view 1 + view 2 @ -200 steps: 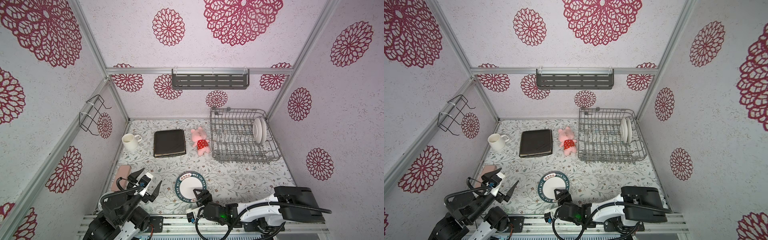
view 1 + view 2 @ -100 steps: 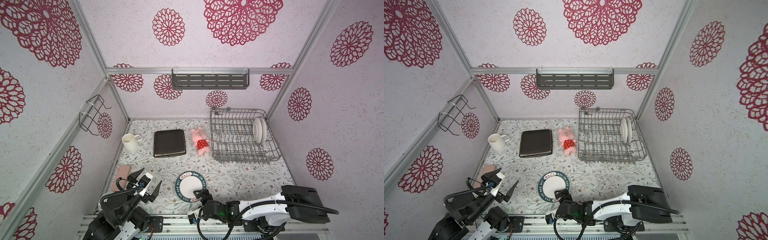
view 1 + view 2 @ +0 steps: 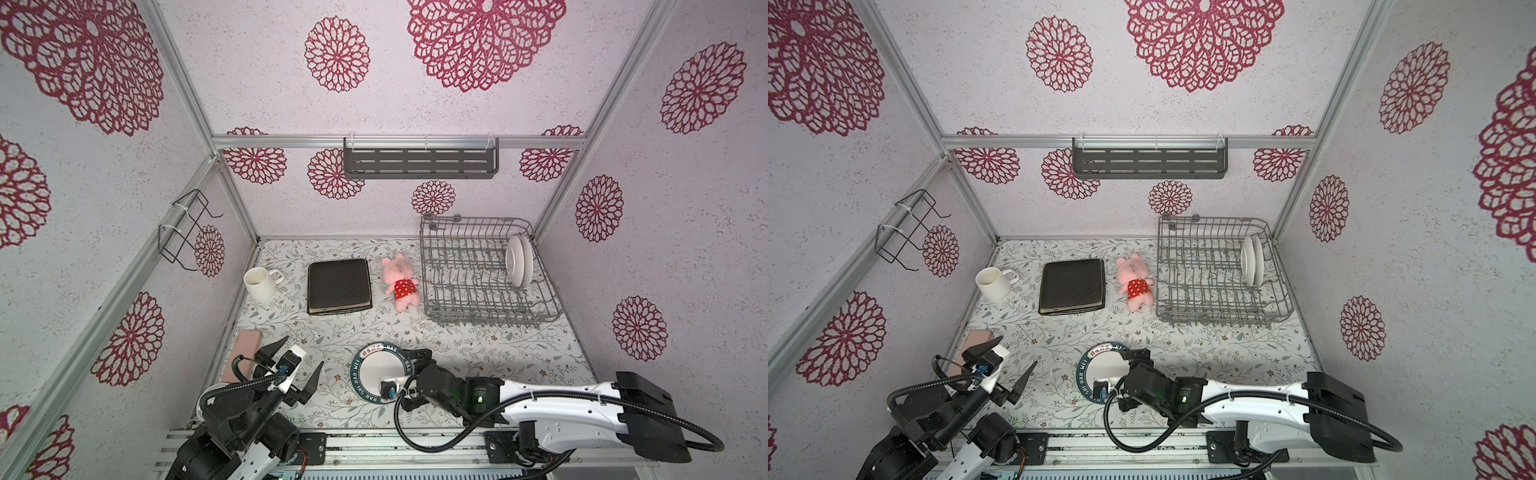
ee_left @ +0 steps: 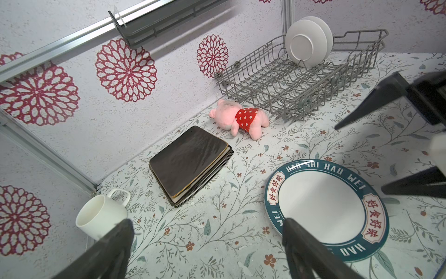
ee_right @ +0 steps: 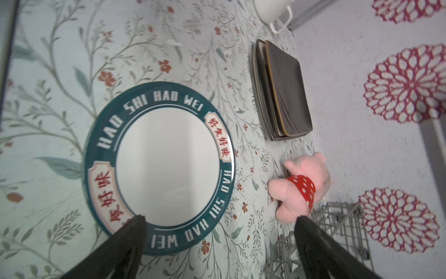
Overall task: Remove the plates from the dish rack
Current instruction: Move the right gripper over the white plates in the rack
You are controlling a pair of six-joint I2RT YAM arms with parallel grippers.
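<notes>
My right gripper keeps moving toward the dish rack until it straddles the inner white plate [image 3: 513,261], as the teal-rimmed plate [image 3: 372,371] lies flat, free of my fingers.
The grey wire dish rack [image 3: 469,291] [image 3: 1208,291] [image 4: 289,82] stands at the back right. Two white round plates [image 3: 518,261] [image 3: 1252,261] [image 4: 307,41] stand upright at its right end. A stack of dark square plates [image 3: 338,286] [image 4: 190,159] [image 5: 287,89] lies at the back middle. A round teal-rimmed plate [image 3: 374,368] [image 3: 1100,374] [image 4: 323,207] [image 5: 166,166] lies flat near the front. My right gripper [image 3: 409,376] [image 5: 220,218] is open at that plate's right edge and holds nothing. My left gripper [image 3: 302,352] [image 4: 207,222] hangs open over bare table left of it.
A pink plush toy [image 3: 400,282] lies between the square plates and the rack. A white mug [image 3: 259,282] stands at the back left, and a pink phone-like object [image 3: 243,357] lies by the left wall. A slotted shelf [image 3: 419,160] and a wire holder [image 3: 187,228] hang on the walls.
My right gripper's jaws have spread wider beside the round plate, and that arm has drawn back a little to the right. The left arm has not moved.
</notes>
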